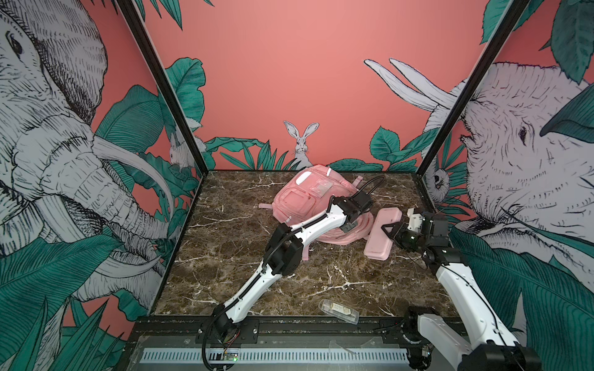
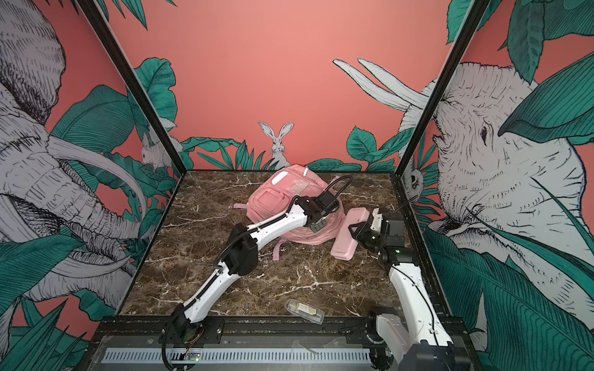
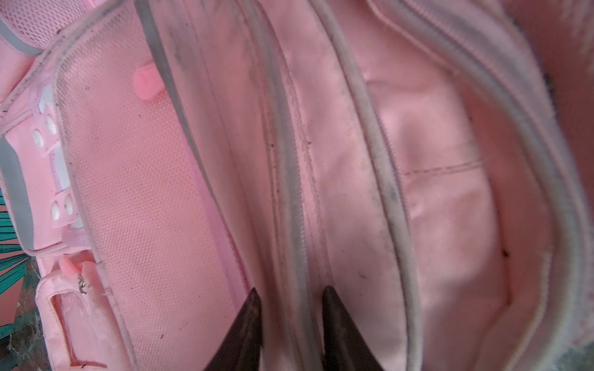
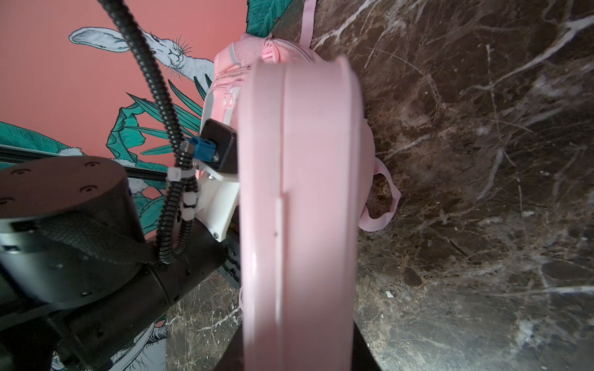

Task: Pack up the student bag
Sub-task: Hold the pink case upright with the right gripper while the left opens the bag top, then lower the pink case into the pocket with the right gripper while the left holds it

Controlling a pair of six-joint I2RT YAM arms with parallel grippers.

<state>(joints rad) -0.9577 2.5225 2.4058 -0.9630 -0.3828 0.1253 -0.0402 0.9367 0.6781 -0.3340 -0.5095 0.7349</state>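
My right gripper is carrying the pink pencil case (image 1: 377, 241) lined up lengthwise with the bag's opening (image 1: 358, 230), so it should keep moving it there until the case sits inside, then let go.
The pink student bag (image 1: 302, 199) (image 2: 276, 199) lies at the back middle of the marble table. Its main compartment (image 3: 450, 208) gapes open in the left wrist view. My left gripper (image 1: 348, 226) (image 3: 291, 292) sits at the bag's near side, its dark fingertips apart, with the grey-piped zipper rim between them. To the right of the bag, my right gripper (image 1: 387, 229) (image 4: 297, 337) is shut on a flat pink pencil case (image 1: 377, 245) (image 4: 302, 192) and holds it on edge. The case hides most of that gripper's fingers.
A clear plastic box (image 1: 339, 310) (image 2: 305, 310) lies near the table's front edge. Loose pink bag straps (image 1: 266, 205) (image 4: 382, 205) trail over the marble table (image 1: 225, 241). Printed walls close the left, back and right sides.
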